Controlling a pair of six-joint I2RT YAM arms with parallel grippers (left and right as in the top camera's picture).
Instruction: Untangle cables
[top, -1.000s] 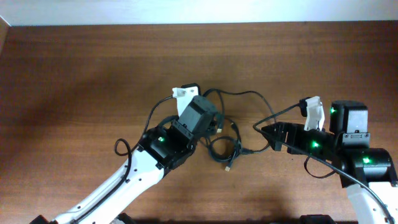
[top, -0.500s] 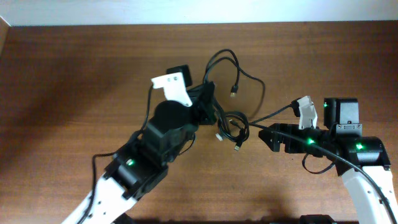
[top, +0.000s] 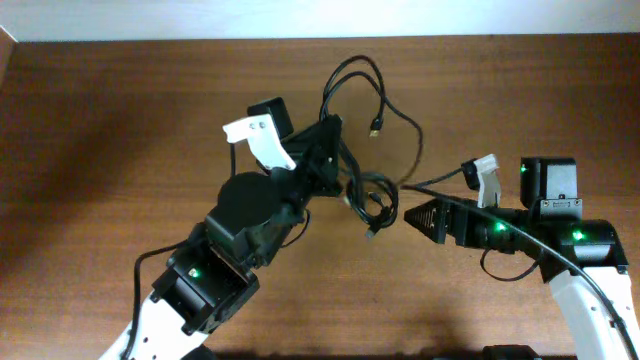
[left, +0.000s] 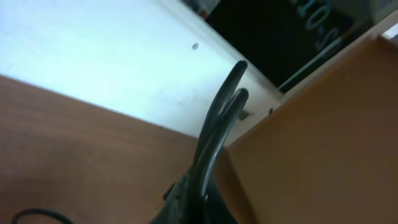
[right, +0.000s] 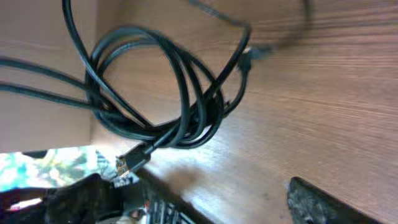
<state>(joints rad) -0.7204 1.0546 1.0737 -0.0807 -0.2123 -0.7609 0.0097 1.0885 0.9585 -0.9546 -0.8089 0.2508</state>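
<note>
The robot's right gripper should take the coil (top: 378, 200) while the left gripper shifts its hold, because the coil hangs in a bunch from the strands of cable in the left gripper (left: 225, 107).
The cables (top: 371, 196) are thin black cords bunched into a coil that hangs at the table's middle. Their loops (top: 352, 78) reach toward the far edge, and one gold-tipped plug (top: 377, 128) dangles there. Another plug (top: 370, 235) hangs below the coil. My left gripper (top: 333, 152) is raised and shut on the cables; in the left wrist view two strands (left: 222, 112) rise out of the jaws (left: 202, 199). My right gripper (top: 412, 216) stands open just right of the coil, pointing at it. The right wrist view shows the coil (right: 155, 93), a plug (right: 132, 163) and two fingers, one at each side (right: 323, 202).
The brown wooden table (top: 120, 130) ends at a white wall along the far edge (top: 150, 40). My left arm's body (top: 240, 215) stretches from the front left up to the middle. A thicker black arm cable (top: 515, 268) loops beside the right arm.
My left gripper has carried the cables up and farther back, stretching the loops toward the far edge. My right gripper has slid left, closer to the hanging coil.
</note>
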